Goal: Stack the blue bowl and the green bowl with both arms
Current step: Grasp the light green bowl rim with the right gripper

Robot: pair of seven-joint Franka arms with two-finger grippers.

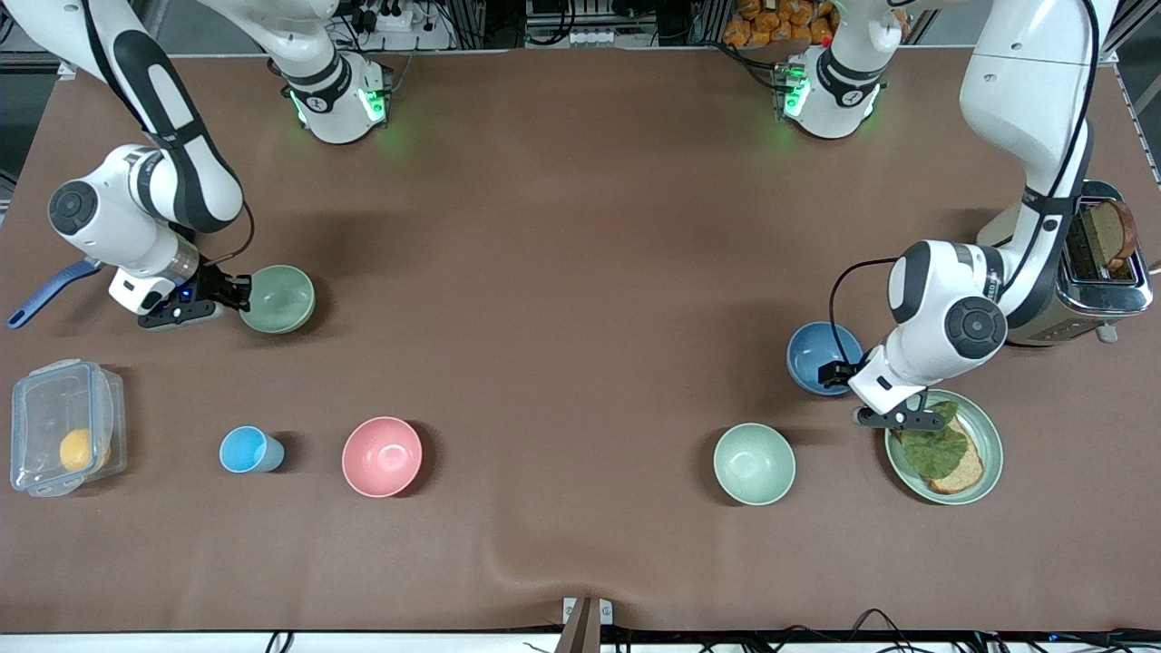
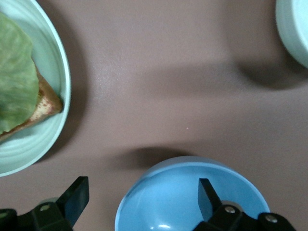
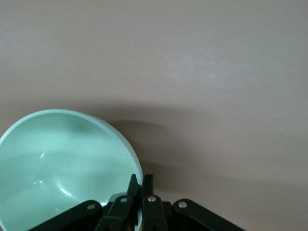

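The blue bowl (image 1: 818, 355) should nest inside and mostly hide the green bowl (image 1: 281, 299) when I lower it, because their flared openings are about equally wide.
The green bowl (image 1: 278, 298) sits toward the right arm's end of the table. My right gripper (image 1: 241, 297) is shut on its rim, one finger inside and one outside, as the right wrist view shows: gripper (image 3: 141, 185), bowl (image 3: 62, 159). The blue bowl (image 1: 824, 356) rests toward the left arm's end. My left gripper (image 1: 842, 392) is open and straddles its rim. In the left wrist view, one fingertip (image 2: 208, 192) is inside the blue bowl (image 2: 168, 202), and the other is outside over the cloth.
A second green bowl (image 1: 754, 463) and a green plate (image 1: 990, 426) with toast and a leaf lie near the blue bowl. A toaster (image 1: 1102, 272) stands by the left arm. A pink bowl (image 1: 382, 456), light-blue cup (image 1: 249, 450) and plastic box (image 1: 63, 440) lie nearer the front camera.
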